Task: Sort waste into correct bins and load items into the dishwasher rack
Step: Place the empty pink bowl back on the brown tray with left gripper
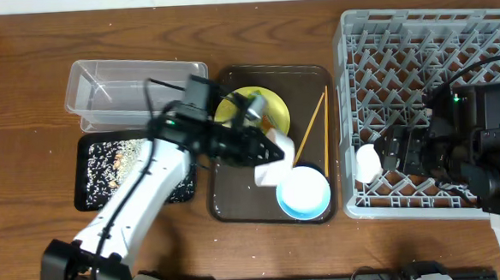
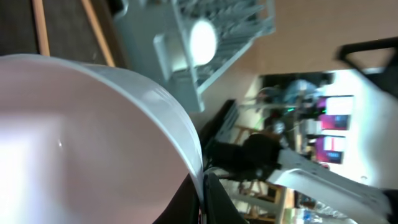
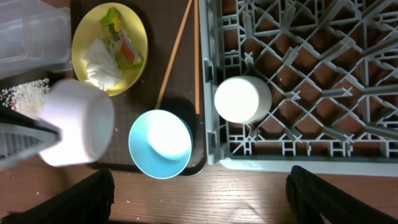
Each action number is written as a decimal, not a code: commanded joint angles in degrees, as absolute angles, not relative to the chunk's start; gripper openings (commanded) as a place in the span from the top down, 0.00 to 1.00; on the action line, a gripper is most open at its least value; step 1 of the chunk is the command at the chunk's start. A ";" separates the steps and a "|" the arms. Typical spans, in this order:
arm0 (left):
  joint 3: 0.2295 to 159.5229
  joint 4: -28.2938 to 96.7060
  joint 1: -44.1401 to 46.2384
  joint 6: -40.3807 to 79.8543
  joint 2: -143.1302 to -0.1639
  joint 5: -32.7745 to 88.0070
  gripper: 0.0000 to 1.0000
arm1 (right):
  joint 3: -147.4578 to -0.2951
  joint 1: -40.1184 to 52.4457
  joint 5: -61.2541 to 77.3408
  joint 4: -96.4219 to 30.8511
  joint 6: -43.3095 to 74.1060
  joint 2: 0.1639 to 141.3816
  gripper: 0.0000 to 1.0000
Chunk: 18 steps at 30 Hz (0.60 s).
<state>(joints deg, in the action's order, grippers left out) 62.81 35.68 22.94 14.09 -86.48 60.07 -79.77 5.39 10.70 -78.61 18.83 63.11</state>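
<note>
The brown serving tray point(image 1: 243, 196) has room beside the light blue bowl, so I'll keep my left gripper levelling and lowering the cream-white bowl until it rests there point(image 1: 246, 190).
My left gripper point(image 1: 261, 147) is shut on the rim of the cream-white bowl point(image 1: 272, 160), held tilted above the brown serving tray point(image 1: 236, 205). In the left wrist view the bowl's wall point(image 2: 81, 130) is pinched between the fingers point(image 2: 217, 202). The light blue bowl point(image 3: 160, 144) sits at the tray's front right. A tissue point(image 3: 102, 67) and a snack wrapper point(image 3: 121, 38) lie on the yellow plate point(image 3: 87, 28). Two chopsticks point(image 3: 175, 53) lie at the tray's right edge. The white cup point(image 3: 241, 99) stands in the grey rack point(image 1: 425, 54). My right gripper point(image 3: 202, 205) hangs open over the rack's front-left corner, holding nothing.
A clear tub point(image 1: 131, 88) stands at the back left, and the black tray point(image 1: 119, 168) in front of it holds scattered rice grains. The rack fills the right side of the table. Bare wood runs along the front edge.
</note>
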 commanded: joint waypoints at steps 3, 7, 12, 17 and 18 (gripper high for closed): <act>63.51 34.28 27.59 20.80 -86.35 47.94 0.94 | -80.18 5.87 10.52 -78.72 18.17 63.11 0.13; 63.68 34.85 28.34 23.03 -86.35 43.51 0.94 | -80.18 5.87 10.55 -78.72 18.17 63.11 0.12; 63.66 43.40 28.34 25.08 -86.37 27.88 0.94 | -80.18 5.87 10.52 -79.11 18.17 63.11 0.12; 62.24 46.04 31.35 26.79 -86.50 14.90 0.94 | -80.18 5.87 10.52 -78.83 18.17 63.13 0.12; 61.73 46.02 32.32 27.64 -86.50 12.75 0.94 | -80.18 5.87 10.52 -78.74 18.20 63.13 0.12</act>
